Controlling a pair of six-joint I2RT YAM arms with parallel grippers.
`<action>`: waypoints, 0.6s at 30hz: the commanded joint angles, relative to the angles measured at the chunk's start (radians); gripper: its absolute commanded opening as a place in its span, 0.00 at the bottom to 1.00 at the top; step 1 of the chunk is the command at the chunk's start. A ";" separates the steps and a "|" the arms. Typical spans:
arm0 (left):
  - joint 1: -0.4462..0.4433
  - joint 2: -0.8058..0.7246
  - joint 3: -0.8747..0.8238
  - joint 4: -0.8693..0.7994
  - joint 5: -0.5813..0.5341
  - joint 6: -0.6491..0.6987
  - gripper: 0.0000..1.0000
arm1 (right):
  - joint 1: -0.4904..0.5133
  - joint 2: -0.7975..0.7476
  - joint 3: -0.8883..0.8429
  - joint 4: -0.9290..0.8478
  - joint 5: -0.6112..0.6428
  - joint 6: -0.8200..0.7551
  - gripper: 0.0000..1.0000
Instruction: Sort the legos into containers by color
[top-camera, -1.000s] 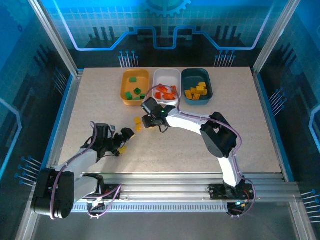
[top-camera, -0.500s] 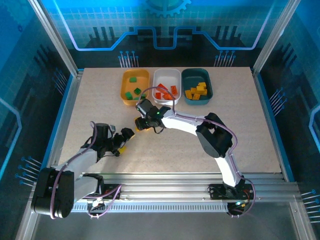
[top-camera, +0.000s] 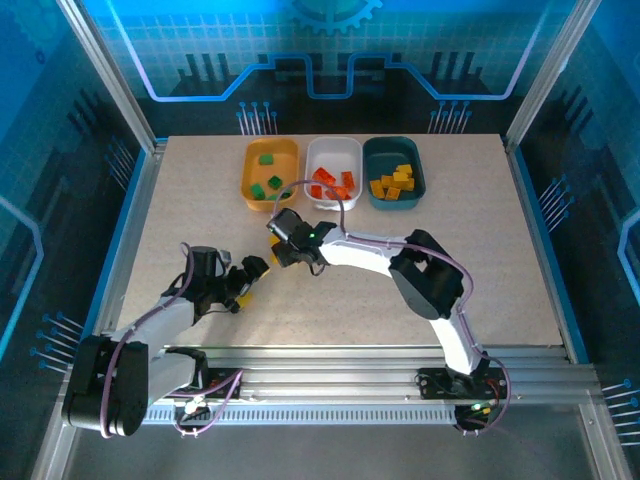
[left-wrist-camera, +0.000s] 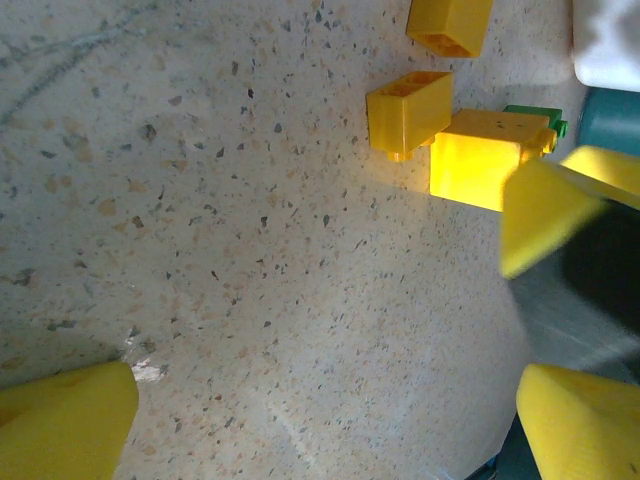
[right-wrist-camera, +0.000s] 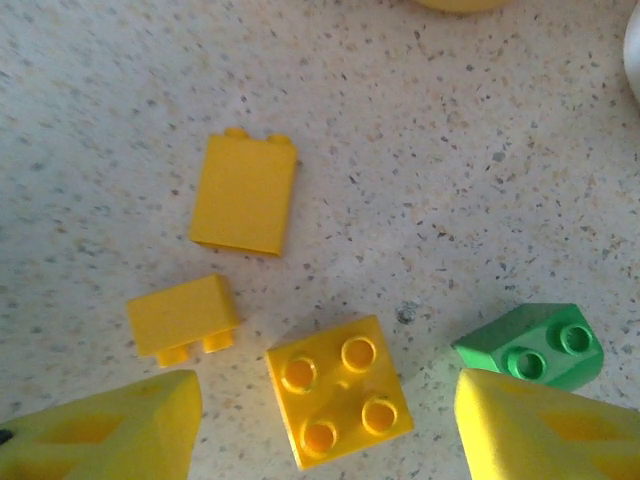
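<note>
The yellow legos ahead of my left gripper are crowded by my right gripper, so my left gripper should stay back while my right gripper takes the square yellow lego.
Several loose legos lie on the table under my right gripper. It is open, and a square yellow four-stud lego sits between its yellow fingertips, untouched. A flat yellow lego and a small yellow lego lie farther off, and a green lego rests by the right fingertip. In the top view my right gripper hovers over this cluster. My left gripper is just left of it, wide open over bare table. Ahead of it lie the yellow legos.
Three containers stand in a row at the back. The orange-yellow tray holds green legos, the white tray red-orange ones, and the dark teal tray yellow ones. Metal frame rails run along the table's sides and near edge.
My right gripper has moved left over the loose legos and its jaws have opened wider. The left arm has not moved.
</note>
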 joint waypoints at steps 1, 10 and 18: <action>-0.009 0.059 -0.037 0.087 0.004 0.041 0.99 | -0.002 0.058 0.043 -0.012 0.013 -0.041 0.66; -0.009 0.055 -0.028 0.074 -0.005 0.044 0.99 | -0.014 -0.008 -0.012 0.021 -0.049 -0.043 0.42; -0.232 -0.002 0.172 -0.222 -0.267 0.242 0.98 | -0.177 -0.230 -0.097 0.029 -0.009 -0.035 0.40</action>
